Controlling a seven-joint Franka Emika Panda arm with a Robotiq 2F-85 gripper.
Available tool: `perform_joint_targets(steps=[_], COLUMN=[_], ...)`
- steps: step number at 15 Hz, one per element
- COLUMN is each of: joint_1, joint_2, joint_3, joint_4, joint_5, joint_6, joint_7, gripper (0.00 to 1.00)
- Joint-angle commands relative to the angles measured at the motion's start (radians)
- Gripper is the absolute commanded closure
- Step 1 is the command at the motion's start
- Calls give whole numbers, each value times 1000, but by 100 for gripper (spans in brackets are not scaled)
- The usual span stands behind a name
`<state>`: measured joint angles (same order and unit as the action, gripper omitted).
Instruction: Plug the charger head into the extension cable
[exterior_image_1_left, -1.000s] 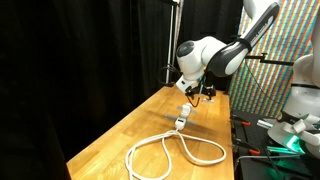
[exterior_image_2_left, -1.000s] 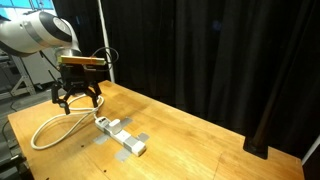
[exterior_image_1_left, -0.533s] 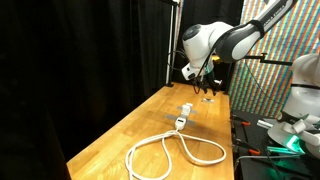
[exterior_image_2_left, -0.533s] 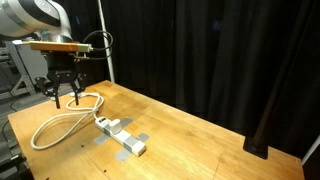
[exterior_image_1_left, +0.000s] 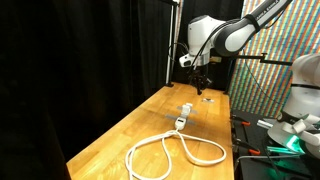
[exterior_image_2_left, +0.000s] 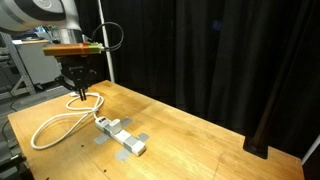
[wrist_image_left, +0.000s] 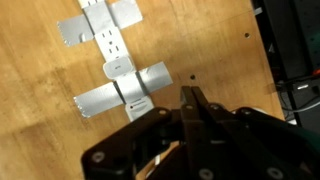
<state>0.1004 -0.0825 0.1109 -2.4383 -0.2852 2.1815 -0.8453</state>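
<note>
My gripper's closed fingers are high up and away from the charger head on the strip (exterior_image_1_left: 187, 108). Next, I move over the charger head's top (exterior_image_2_left: 114, 123) and push the charger head down.
The white extension strip (wrist_image_left: 108, 42) lies taped to the wooden table, and shows in both exterior views (exterior_image_1_left: 181, 122) (exterior_image_2_left: 128, 140). A white charger head (wrist_image_left: 132, 90) stands on the strip's end nearest the cable (exterior_image_2_left: 104, 122), apparently seated in a socket. The strip's white cable (exterior_image_2_left: 58, 126) loops across the table (exterior_image_1_left: 176, 150). My gripper (wrist_image_left: 192, 97) hangs well above the strip, fingers shut together with nothing between them. It shows in both exterior views (exterior_image_1_left: 203, 88) (exterior_image_2_left: 80, 92), clear of the charger.
Grey tape patches (wrist_image_left: 98, 100) hold the strip to the wooden table (exterior_image_2_left: 190, 140). A black curtain (exterior_image_2_left: 230, 60) backs the scene. A metal pole (exterior_image_2_left: 103, 55) stands behind the table. Equipment and tools lie beyond the table edge (exterior_image_1_left: 275, 140).
The gripper has risen from just above the strip and its open fingers have closed on nothing. The strip, charger head and cable have stayed in place.
</note>
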Motion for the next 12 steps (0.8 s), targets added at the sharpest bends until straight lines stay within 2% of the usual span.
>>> perform_joint_targets(steps=[1, 5, 7, 8, 12], joint_1=[6, 6, 8, 6, -21], joint_2=[2, 9, 50, 67, 116], joint_3=[-10, -10, -19, -27, -43], joint_4=[-2, -2, 43, 63, 109], joint_5=[1, 1, 91, 168, 357], joint_6=[8, 5, -47, -66, -83], joint_7=[-5, -4, -101, -192, -395], gripper=[92, 91, 92, 92, 92])
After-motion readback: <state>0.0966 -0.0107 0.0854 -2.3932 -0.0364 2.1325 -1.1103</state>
